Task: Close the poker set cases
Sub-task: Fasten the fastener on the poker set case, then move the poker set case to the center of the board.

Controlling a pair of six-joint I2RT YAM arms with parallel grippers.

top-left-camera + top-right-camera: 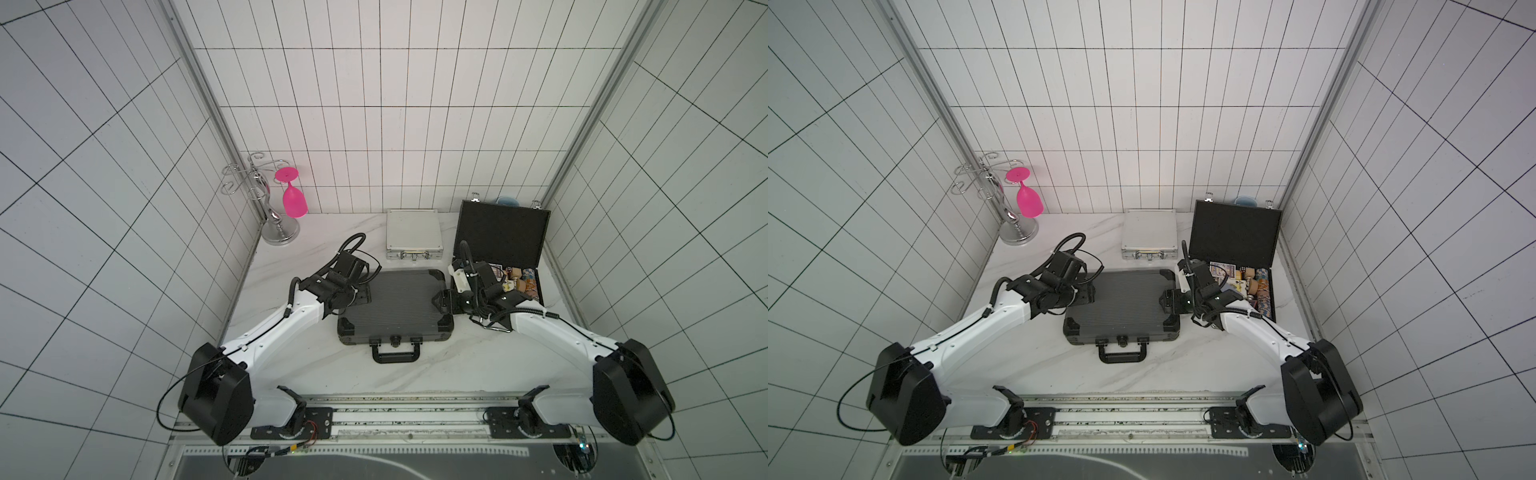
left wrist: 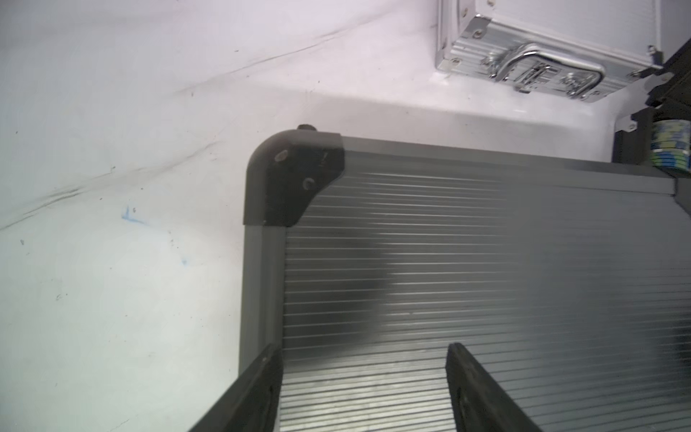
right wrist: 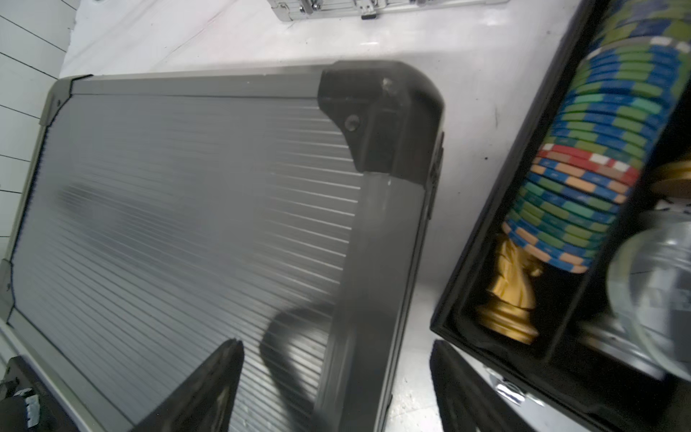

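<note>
My right gripper should push the grey case toward the glass rack [image 1: 280, 230] before closing the black case, because the grey case is crowding the open black case [image 3: 484, 216].
The wide dark grey case [image 1: 395, 309] lies shut in the middle of the table, handle toward the front. Behind it the small silver case [image 1: 413, 235] is shut too. At the back right the black case [image 1: 503, 232] stands open, lid upright, with rows of chips [image 3: 598, 149] in its base. My left gripper [image 2: 364, 359] hovers open just above the grey lid [image 2: 486, 262], near its left edge. My right gripper [image 3: 336, 355] is open and straddles the grey case's right edge, one finger over the lid and the other over the table strip beside the black case.
A chrome glass rack [image 1: 270, 208] with a pink wine glass [image 1: 293, 199] hanging from it stands at the back left corner. A gold chess knight [image 3: 512, 291] and a clear glass piece [image 3: 654, 291] lie in the black case's base. Tiled walls close in three sides.
</note>
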